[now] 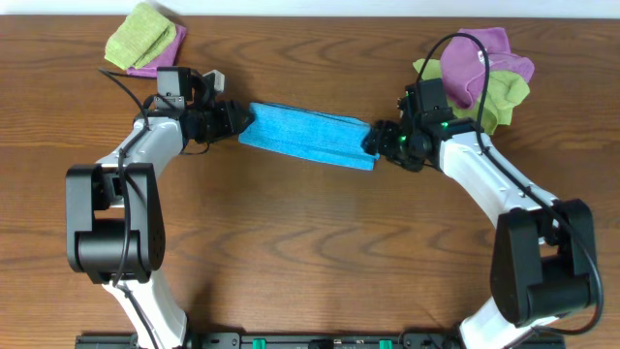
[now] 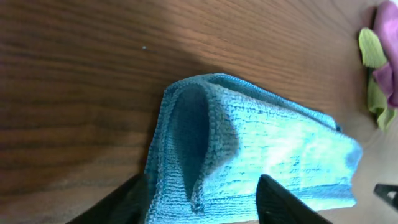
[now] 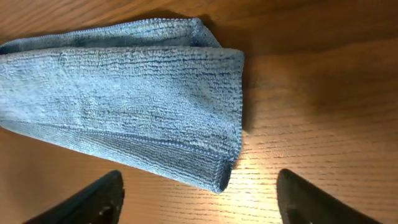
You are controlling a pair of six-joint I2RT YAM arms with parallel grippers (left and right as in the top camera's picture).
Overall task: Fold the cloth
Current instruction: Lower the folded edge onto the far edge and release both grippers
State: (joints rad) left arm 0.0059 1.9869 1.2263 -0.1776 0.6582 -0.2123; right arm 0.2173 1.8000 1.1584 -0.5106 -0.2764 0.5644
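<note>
The bright blue cloth's folded strip (image 1: 305, 134) lies at a slant between the robot's grippers, so the right gripper should first press its closed fingers onto the cloth's end (image 1: 356, 145) and turn the strip straight.
The bright blue cloth (image 1: 308, 138) lies on the wooden table as a long folded strip that runs from upper left to lower right. My left gripper (image 1: 240, 121) is at its left end. In the left wrist view the fingers (image 2: 199, 213) are open, one on each side of the cloth's looped end (image 2: 249, 149). My right gripper (image 1: 371, 142) is at the right end. In the right wrist view its fingers (image 3: 199, 202) are open and empty over bare wood, just short of the cloth's corner (image 3: 137, 93). A white tag is visible on the purple cloth at the back right.
A lime-green cloth on a purple cloth (image 1: 145, 39) lies at the back left. A purple cloth on a lime-green one (image 1: 481, 70) lies at the back right, close behind the right arm, and also shows in the left wrist view (image 2: 380, 68).
</note>
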